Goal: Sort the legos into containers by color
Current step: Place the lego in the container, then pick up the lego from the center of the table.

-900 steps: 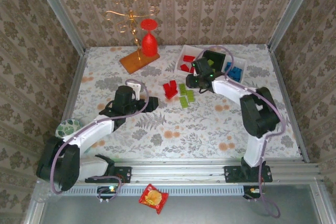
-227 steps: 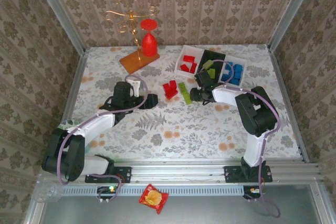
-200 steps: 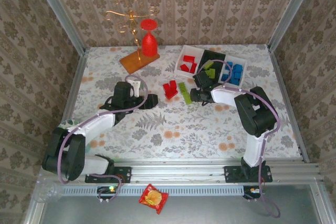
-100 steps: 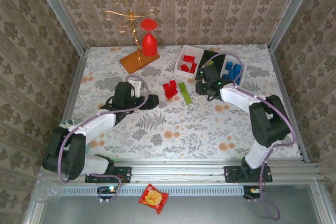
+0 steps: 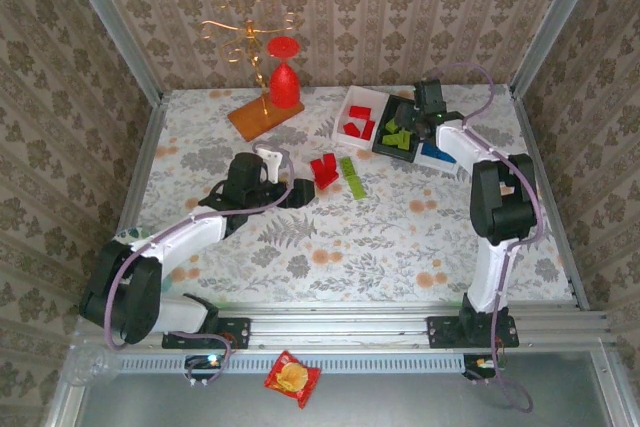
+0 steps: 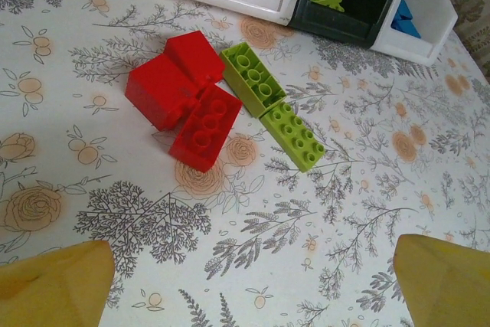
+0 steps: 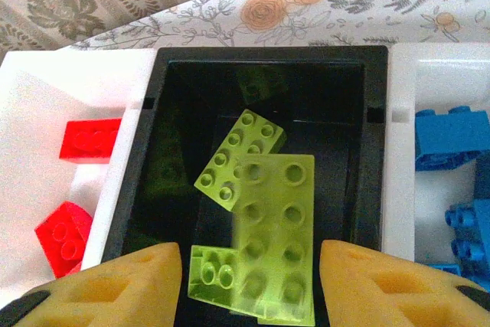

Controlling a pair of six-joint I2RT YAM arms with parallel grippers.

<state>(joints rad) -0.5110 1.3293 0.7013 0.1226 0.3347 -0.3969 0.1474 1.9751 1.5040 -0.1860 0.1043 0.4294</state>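
Next, my left gripper moves back while my right gripper first clears both green legos [image 5: 353,178] into the black container, because the red legos [image 5: 325,171] lie close against the green legos.
My right gripper [image 7: 251,285] hangs open over the black container [image 7: 260,55]. A lime green lego [image 7: 276,235], blurred, sits between its fingers [image 7: 115,289] with a gap on each side. Two more green legos [image 7: 241,158] lie in that tray. The white container [image 7: 46,82] to its left holds red legos [image 7: 92,139]; the white one on the other side [image 7: 429,67] holds blue legos [image 7: 452,135]. On the table lie red legos [image 6: 187,97] and two green legos [image 6: 253,78]. My left gripper [image 6: 253,273] stands open a short way in front of them, holding nothing.
A brown wooden board [image 5: 263,117] with a gold wire stand and a red wine glass [image 5: 285,82] stands at the back left. The three trays [image 5: 358,107] sit in a row at the back right. Patterned walls close the table on three sides.
My right gripper has carried a green lego from the loose bricks near the middle back to the black tray, and its jaws have opened. The left arm has edged slightly right.
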